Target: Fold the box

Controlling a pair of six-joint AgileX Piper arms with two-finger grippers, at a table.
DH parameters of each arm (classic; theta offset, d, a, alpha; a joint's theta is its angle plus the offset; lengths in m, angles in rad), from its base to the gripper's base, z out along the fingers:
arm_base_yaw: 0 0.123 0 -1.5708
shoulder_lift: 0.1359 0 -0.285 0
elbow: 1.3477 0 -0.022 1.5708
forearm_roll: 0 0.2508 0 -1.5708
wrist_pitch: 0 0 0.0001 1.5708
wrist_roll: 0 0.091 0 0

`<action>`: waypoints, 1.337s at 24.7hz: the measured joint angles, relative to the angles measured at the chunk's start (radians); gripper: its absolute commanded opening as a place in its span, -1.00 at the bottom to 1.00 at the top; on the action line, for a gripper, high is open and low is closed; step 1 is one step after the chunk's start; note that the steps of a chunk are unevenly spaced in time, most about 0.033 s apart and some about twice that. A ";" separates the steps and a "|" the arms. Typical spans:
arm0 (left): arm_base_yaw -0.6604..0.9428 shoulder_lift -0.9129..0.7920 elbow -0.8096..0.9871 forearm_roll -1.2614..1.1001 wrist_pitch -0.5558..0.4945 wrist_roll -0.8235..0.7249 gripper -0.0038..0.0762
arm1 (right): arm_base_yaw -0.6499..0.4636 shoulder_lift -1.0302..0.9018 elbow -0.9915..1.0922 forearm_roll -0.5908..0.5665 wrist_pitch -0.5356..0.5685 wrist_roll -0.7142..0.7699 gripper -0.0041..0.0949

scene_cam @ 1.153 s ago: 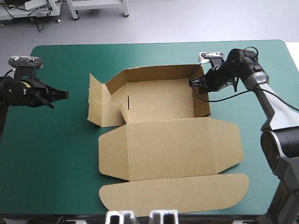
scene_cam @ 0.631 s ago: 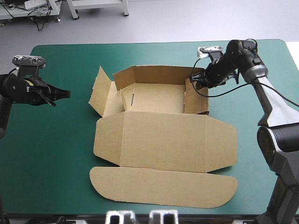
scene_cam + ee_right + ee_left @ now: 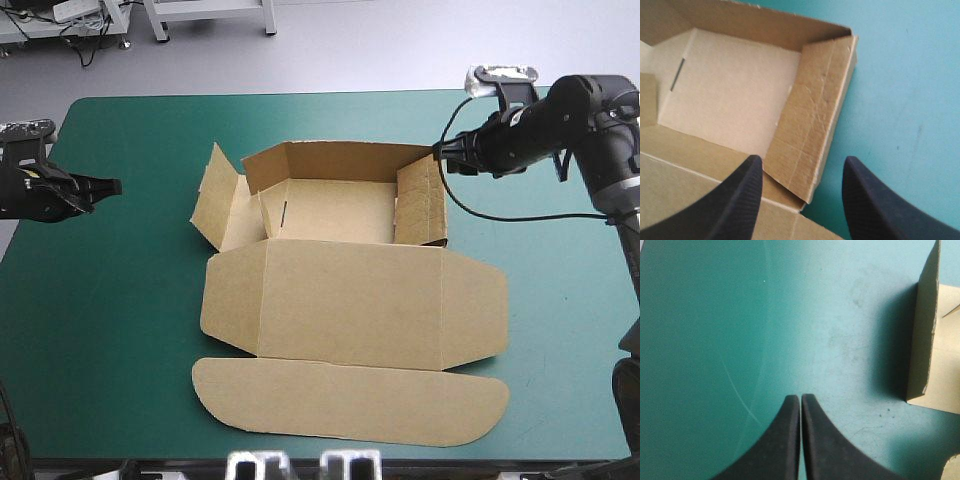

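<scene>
I expect the lid to trail along with the rising tray when I lift the tray's side, because the wide lid joins the tray along a crease.
The brown box lies mid-table as an open tray, its back and right walls raised and its wide lid flat toward the near edge. Its left flap leans outward. My right gripper is open just off the box's far right corner; in its wrist view the right wall stands ahead of the gap between the fingers. My left gripper is shut near the table's left edge, well apart from the box. Its wrist view shows the two fingers meeting over bare cover, with the box's left flap ahead and to one side.
The teal-green cover lies bare to the left and right of the box. The lid's rounded tuck flap reaches close to the table's near edge. A white table leg and cables stand beyond the far edge.
The box was shifted and its raised right side lowered to the table earlier; it has since stayed still. My right gripper has let go and drawn back to the right. My left gripper has pulled further left.
</scene>
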 measured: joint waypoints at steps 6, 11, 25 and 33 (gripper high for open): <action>0.002 0.000 0.000 -0.115 0.013 0.014 -0.91 | 0.000 0.137 0.120 0.007 -0.100 0.004 0.01; 0.002 0.000 0.000 -0.128 0.013 0.020 -0.91 | 0.000 0.284 0.120 0.071 -0.186 -0.021 -0.44; 0.079 0.085 0.000 -0.219 0.007 0.110 -0.91 | -0.003 0.328 0.099 0.134 -0.140 -0.060 -0.96; 0.256 0.178 0.000 -0.531 0.101 0.296 -0.91 | -0.068 0.179 -0.030 0.175 -0.029 -0.079 -0.96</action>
